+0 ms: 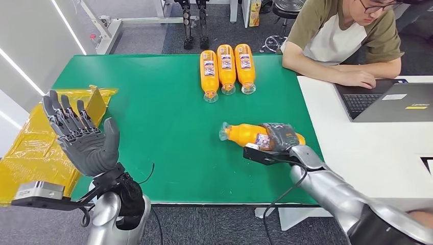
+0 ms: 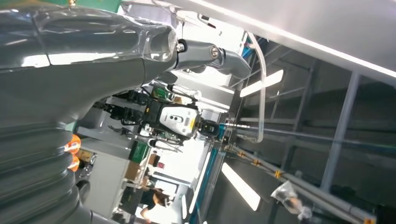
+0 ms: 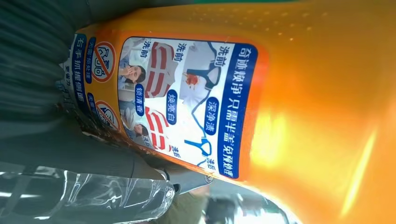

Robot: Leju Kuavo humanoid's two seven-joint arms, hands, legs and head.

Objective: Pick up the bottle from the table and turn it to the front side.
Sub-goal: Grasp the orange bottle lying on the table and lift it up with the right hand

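I expect the orange bottle (image 1: 244,133) to show a bold blue-and-white front label when I turn it, because the upward label (image 1: 263,141) has small, crowded print on it.
An orange bottle (image 1: 244,134) with a clear cap lies on its side on the green table (image 1: 158,132), cap toward the left. My right hand (image 1: 280,137) grips its body near the base, fingers wrapped over the label. Up close in the right wrist view, the bottle (image 3: 308,93) shows a white and blue printed label (image 3: 187,102) against my hand (image 3: 51,93). My left hand (image 1: 81,133) is raised above the table's front left corner, palm turned inward, fingers spread and holding nothing. My left hand (image 2: 70,60) appears grey and large in its wrist view.
Three more orange bottles (image 1: 226,69) lie side by side at the table's far edge. A cardboard box covered in yellow tape lies at the left edge. A person (image 1: 347,35) sits at a white table (image 1: 367,153) on the right with a laptop (image 1: 393,102).
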